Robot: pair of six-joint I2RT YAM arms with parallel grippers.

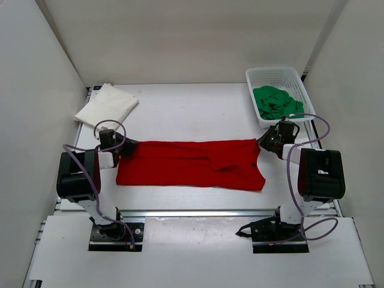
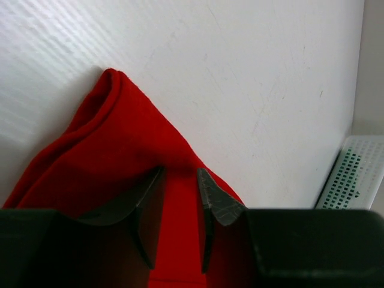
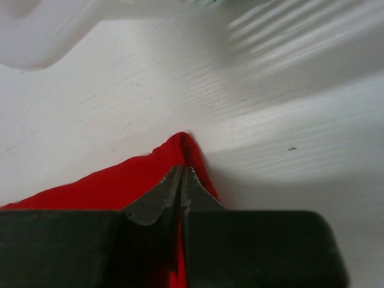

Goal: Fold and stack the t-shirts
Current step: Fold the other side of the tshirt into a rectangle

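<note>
A loose flap (image 1: 219, 162) lies creased across the middle of the red t-shirt, so the robot's right gripper should move away from the t-shirt's far corner and help the left gripper smooth the flap (image 1: 225, 166).
The red t-shirt (image 1: 192, 165) lies folded into a long band across the middle of the table. My left gripper (image 1: 125, 147) is at its far left corner. In the left wrist view its jaws (image 2: 180, 170) stand apart, open, with red cloth (image 2: 120, 138) lying between and under them. My right gripper (image 1: 264, 143) is at the far right corner. There the jaws (image 3: 182, 169) are shut on a raised pinch of the red cloth (image 3: 120, 186). The white t-shirt (image 1: 107, 103) lies folded at the back left. The green t-shirt (image 1: 276, 102) is crumpled in the basket.
A white plastic lattice basket (image 1: 298, 78) stands at the back right, close behind my right arm; its corner (image 2: 354, 174) shows in the left wrist view. White walls enclose the table (image 1: 192, 108) on three sides. A metal rail runs along the near edge.
</note>
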